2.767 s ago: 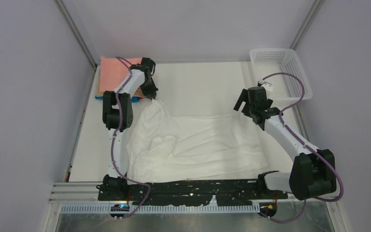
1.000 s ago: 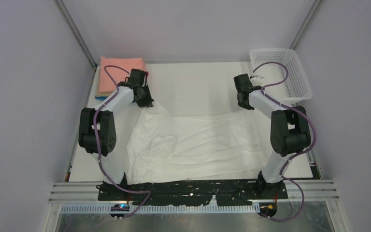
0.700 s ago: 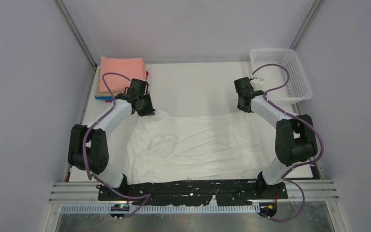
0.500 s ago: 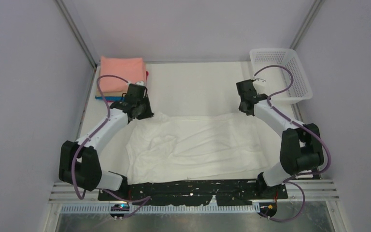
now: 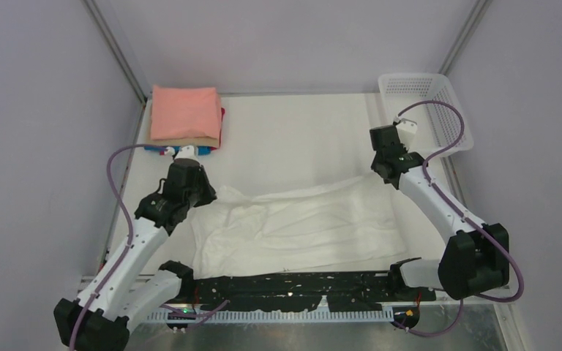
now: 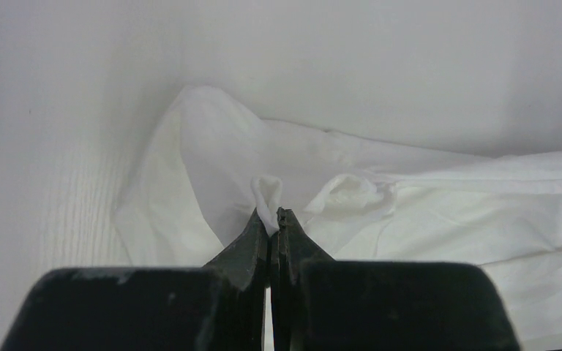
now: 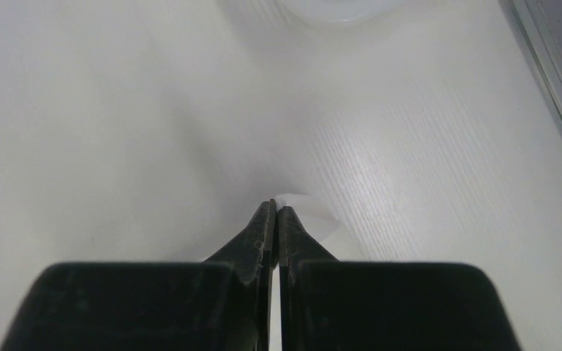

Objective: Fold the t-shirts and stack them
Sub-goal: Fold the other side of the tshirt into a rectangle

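Observation:
My right gripper is holding the white t-shirt's far corner (image 5: 370, 181). My left gripper should keep pulling its pinch toward the t-shirt's near edge (image 5: 223, 271) and let go there.
A white t-shirt (image 5: 300, 227) lies rumpled across the near half of the table. My left gripper (image 5: 205, 193) is shut on a pinch of its far left edge, and in the left wrist view the cloth (image 6: 410, 212) bunches up between the gripper (image 6: 274, 217) tips. At the far right corner my right gripper (image 5: 388, 180) is shut on the shirt, with a sliver of white cloth (image 7: 315, 219) showing beside its tips (image 7: 276, 208). A stack of folded t-shirts (image 5: 185, 113), salmon-pink on top with tan, blue and magenta below, sits at the far left.
A white mesh basket (image 5: 424, 106) stands at the far right corner, close behind the right arm. Grey walls close in both sides. Bare white table (image 5: 293, 139) stretches between the stack and the basket.
The left gripper has drawn back toward the near side, dragging the shirt's far edge with it. The left one has left the folded stack, which now shows fully.

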Available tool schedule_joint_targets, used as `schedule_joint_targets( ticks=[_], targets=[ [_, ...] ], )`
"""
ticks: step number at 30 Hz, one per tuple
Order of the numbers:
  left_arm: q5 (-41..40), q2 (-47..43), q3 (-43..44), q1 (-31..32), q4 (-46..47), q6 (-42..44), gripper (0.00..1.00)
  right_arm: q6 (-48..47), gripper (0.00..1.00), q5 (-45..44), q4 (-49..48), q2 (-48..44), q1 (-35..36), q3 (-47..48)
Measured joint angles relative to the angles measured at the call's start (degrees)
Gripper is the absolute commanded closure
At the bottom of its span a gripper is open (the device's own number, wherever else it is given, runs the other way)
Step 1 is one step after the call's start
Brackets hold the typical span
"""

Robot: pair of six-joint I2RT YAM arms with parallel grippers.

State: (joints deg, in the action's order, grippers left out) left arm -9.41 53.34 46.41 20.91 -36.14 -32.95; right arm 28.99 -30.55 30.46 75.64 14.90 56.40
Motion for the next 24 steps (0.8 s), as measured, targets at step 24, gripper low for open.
schedule_joint_targets(
  ticks=[24],
  targets=[
    [5.1,-30.1,-12.4,4.8,-14.6,-7.6,1.00,-1.9,0.93,2.6,1.3,-7.5,0.0,-3.8]
  ],
)
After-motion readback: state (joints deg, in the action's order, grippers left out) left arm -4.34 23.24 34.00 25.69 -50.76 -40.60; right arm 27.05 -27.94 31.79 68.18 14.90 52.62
